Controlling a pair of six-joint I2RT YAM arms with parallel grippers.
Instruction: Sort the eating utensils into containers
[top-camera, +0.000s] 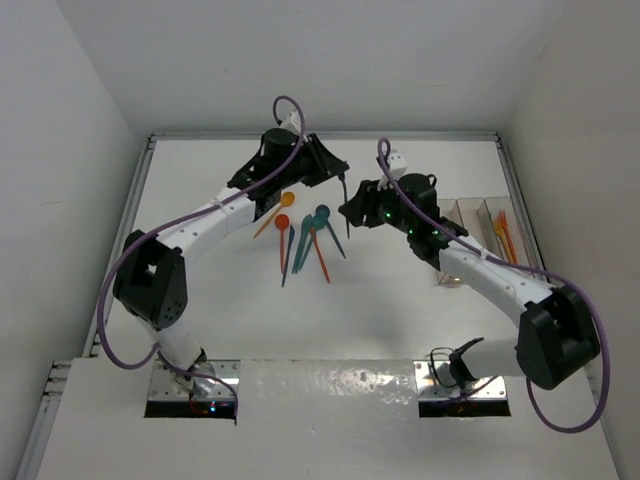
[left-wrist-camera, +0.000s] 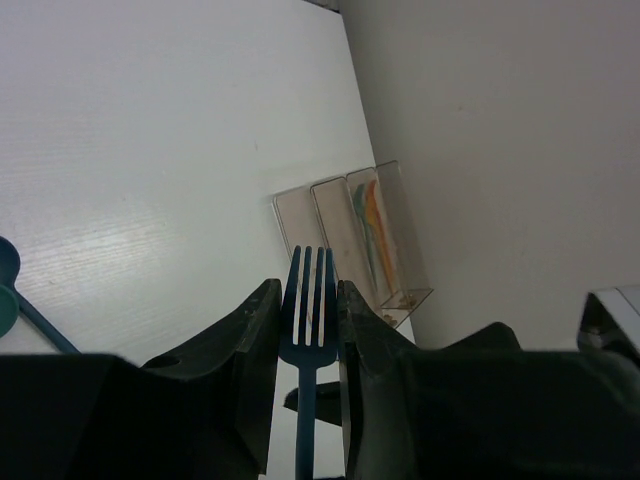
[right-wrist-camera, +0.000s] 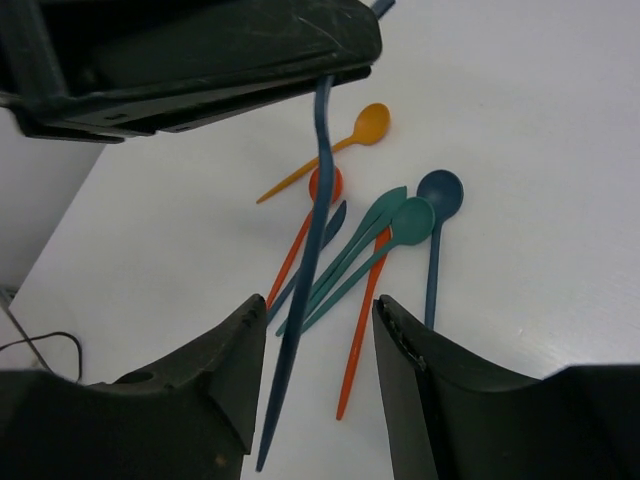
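The dark blue fork (top-camera: 345, 188) is in my left gripper, far from the containers. Next, my right gripper takes the fork's handle (top-camera: 348, 229) before my left gripper opens and pulls back.
My left gripper (top-camera: 336, 170) (left-wrist-camera: 308, 290) is shut on the tines end of a dark blue fork (left-wrist-camera: 308, 325), which is held roughly level above the table (top-camera: 344, 205), handle toward the front. My right gripper (top-camera: 352, 212) (right-wrist-camera: 318, 315) is open, and the fork's handle (right-wrist-camera: 322, 150) hangs between its fingers without touching them. Below lies a loose pile of utensils (top-camera: 303, 238): a yellow-orange spoon (right-wrist-camera: 368, 126), a blue spoon (right-wrist-camera: 438, 192), a teal spoon (right-wrist-camera: 408, 222) and orange pieces (right-wrist-camera: 360, 330). The clear containers (top-camera: 478, 222) (left-wrist-camera: 345, 225) stand at the right; the far-right one holds orange and teal utensils (left-wrist-camera: 375, 235).
White walls close in the table on the left, back and right. The bins (top-camera: 497, 215) sit close to the right wall. The right arm's forearm (top-camera: 490, 275) lies in front of the bins. Purple cables loop off both arms.
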